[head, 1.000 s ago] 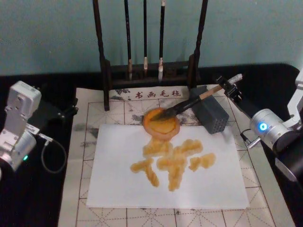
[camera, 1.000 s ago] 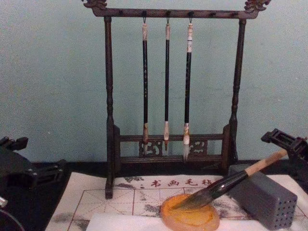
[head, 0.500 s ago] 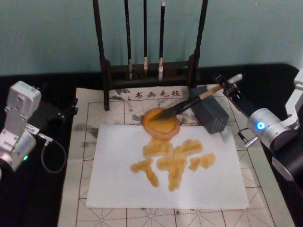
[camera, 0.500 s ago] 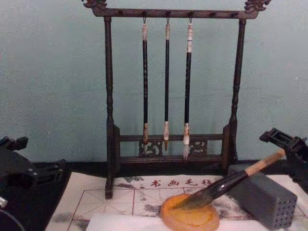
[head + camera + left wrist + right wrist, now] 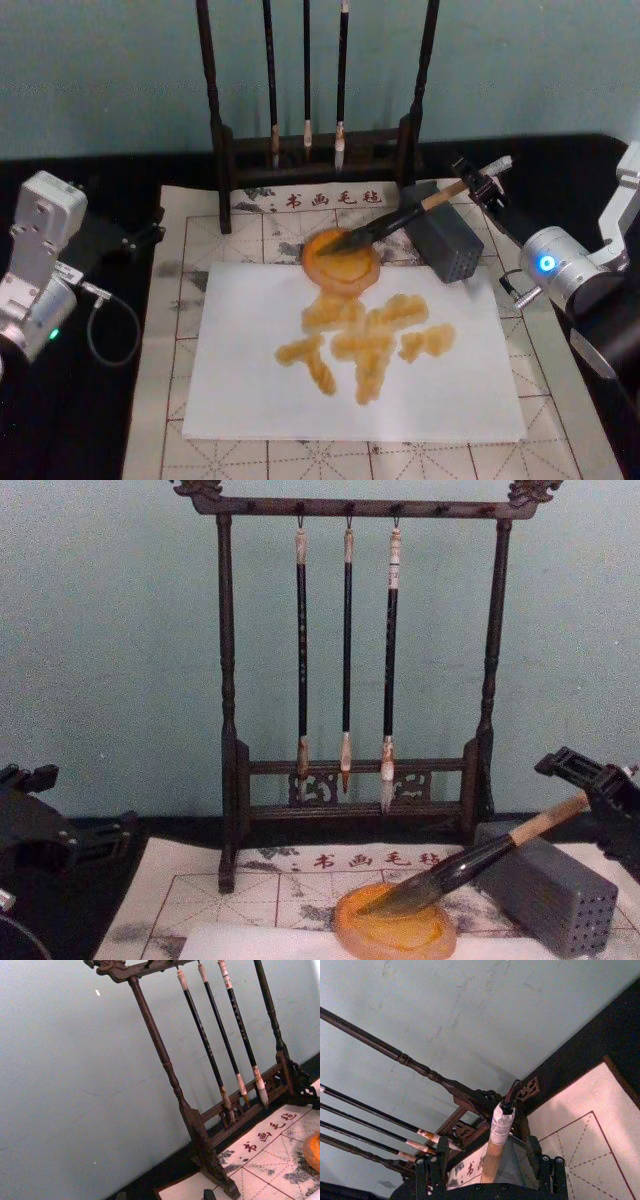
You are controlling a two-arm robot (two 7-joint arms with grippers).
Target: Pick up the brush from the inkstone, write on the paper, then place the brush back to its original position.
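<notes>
My gripper will lift the brush, and the dark cord loop (image 5: 511, 1094) will stay sticking out, because it reaches out past the brush's whitish handle end (image 5: 501, 1124).
The brush (image 5: 400, 215) lies slanted, its dark tuft in the round orange inkstone (image 5: 340, 265) and its handle leaning on a grey block (image 5: 445, 240). My right gripper (image 5: 480, 178) is at the whitish end of the tan handle. It is open, and in the right wrist view the handle (image 5: 492, 1152) runs between the spread fingers (image 5: 547, 1167) with a gap on each side. From the chest, the brush (image 5: 470, 860) rises from the inkstone (image 5: 395, 935) toward that gripper (image 5: 590, 780). The white paper (image 5: 250, 380) carries orange strokes (image 5: 365, 340). My left gripper (image 5: 140, 235) is parked at the far left, open.
A dark wooden rack (image 5: 215, 110) with three thin hanging brushes (image 5: 305, 80) stands behind the inkstone, against a pale wall. A gridded felt mat (image 5: 180, 300) lies under the paper. Black tabletop flanks the mat on both sides.
My right arm and gripper have shifted slightly to the left at the handle's end. The brush, the inkstone and the left arm have not moved.
</notes>
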